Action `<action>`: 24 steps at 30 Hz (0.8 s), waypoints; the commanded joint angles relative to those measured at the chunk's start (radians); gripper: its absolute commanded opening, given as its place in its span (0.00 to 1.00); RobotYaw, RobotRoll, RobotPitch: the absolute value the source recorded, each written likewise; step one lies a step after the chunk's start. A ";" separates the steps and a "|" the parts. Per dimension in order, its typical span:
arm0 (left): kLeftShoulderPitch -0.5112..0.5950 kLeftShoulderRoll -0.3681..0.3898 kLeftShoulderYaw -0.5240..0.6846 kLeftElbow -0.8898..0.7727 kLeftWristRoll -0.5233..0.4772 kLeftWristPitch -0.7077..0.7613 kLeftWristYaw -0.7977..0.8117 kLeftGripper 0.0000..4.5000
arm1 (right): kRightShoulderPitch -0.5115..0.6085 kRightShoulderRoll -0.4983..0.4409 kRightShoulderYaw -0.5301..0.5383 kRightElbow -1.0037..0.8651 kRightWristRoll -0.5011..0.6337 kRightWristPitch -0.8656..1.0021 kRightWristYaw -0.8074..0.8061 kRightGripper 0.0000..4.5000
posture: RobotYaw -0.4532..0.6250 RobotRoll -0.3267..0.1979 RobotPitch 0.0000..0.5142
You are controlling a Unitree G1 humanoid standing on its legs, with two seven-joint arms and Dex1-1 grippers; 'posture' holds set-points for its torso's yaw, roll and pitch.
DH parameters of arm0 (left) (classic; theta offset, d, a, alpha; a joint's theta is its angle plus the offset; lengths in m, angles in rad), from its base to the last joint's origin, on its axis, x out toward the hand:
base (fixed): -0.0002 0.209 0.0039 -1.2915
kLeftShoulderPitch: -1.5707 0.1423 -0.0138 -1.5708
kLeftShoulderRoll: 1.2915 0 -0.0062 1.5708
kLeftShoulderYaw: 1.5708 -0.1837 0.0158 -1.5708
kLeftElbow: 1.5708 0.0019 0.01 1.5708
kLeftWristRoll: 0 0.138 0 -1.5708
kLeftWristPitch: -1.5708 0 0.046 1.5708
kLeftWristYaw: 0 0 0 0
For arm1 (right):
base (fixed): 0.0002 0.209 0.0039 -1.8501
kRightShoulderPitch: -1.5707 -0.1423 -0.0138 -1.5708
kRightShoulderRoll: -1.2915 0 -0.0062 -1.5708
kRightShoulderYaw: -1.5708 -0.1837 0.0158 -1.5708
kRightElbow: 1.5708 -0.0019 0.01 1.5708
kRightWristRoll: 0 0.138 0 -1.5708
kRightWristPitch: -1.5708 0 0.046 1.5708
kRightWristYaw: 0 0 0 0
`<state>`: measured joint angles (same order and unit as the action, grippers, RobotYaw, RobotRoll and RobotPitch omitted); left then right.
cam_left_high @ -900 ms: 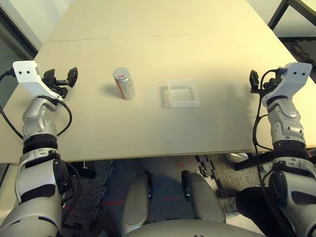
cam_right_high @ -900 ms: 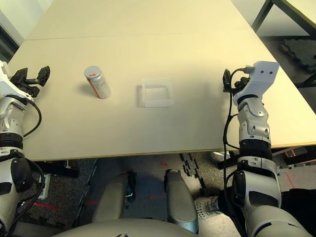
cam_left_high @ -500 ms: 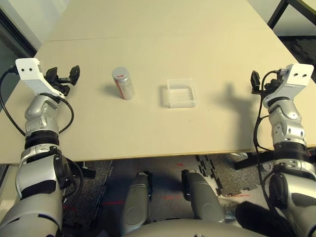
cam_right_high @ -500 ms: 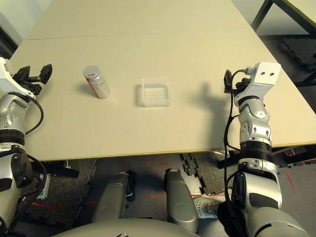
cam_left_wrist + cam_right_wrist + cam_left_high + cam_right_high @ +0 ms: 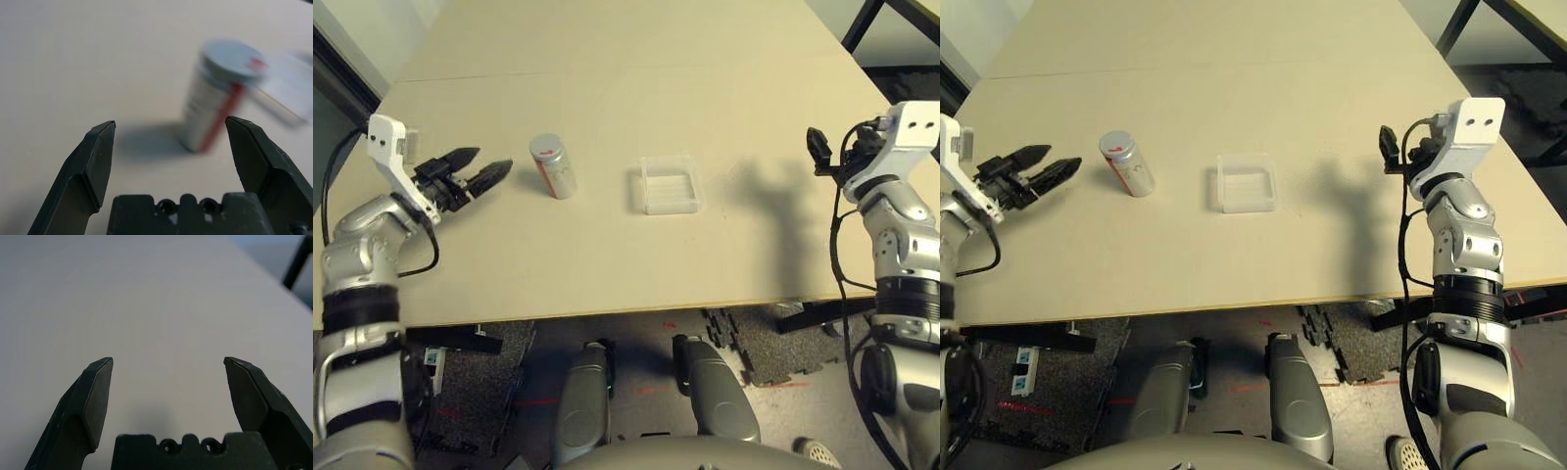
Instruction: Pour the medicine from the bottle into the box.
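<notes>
My open left fingers face the upright bottle's body (image 5: 559, 179) below its cap and should go on moving in until it sits deep, then close.
The bottle (image 5: 554, 166) stands upright on the table, left of centre: silver-grey with a red stripe and a round grey cap marked red. The clear plastic box (image 5: 671, 185) lies flat a short way to its right. My left gripper (image 5: 485, 168) is open and points at the bottle from the left, a short gap away. In the left wrist view the bottle (image 5: 220, 95) stands ahead of the open fingers (image 5: 98, 156), not between them. My right gripper (image 5: 818, 154) is open at the table's right side, well clear of the box, and holds nothing.
The beige table (image 5: 607, 98) runs far back, with a seam across it. Its front edge (image 5: 607, 308) lies close to me. A dark metal frame (image 5: 867, 20) stands at the back right, off the table.
My left gripper has swung round and moved right, so its fingers now point at the bottle. The right arm has risen slightly. Bottle and box have not moved.
</notes>
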<state>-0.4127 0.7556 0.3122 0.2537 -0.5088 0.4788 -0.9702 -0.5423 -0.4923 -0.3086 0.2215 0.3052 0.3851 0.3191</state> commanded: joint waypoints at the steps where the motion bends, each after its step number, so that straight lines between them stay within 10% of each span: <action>1: 0.018 0.005 -0.029 -0.062 -0.010 0.044 -0.010 1.00 | 0.013 -0.004 0.023 -0.079 0.031 0.087 0.027 1.00 | 0.37 0.62 0.40; 24: -0.224 -0.155 -0.158 0.308 0.140 -0.217 -0.004 1.00 | 0.072 -0.104 0.186 -0.582 0.330 0.611 0.291 1.00 | 0.27 0.62 0.36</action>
<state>-0.6302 0.6067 0.1725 0.5312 -0.3902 0.2866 -0.9670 -0.4839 -0.5834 -0.1299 -0.3290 0.6140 0.9688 0.6052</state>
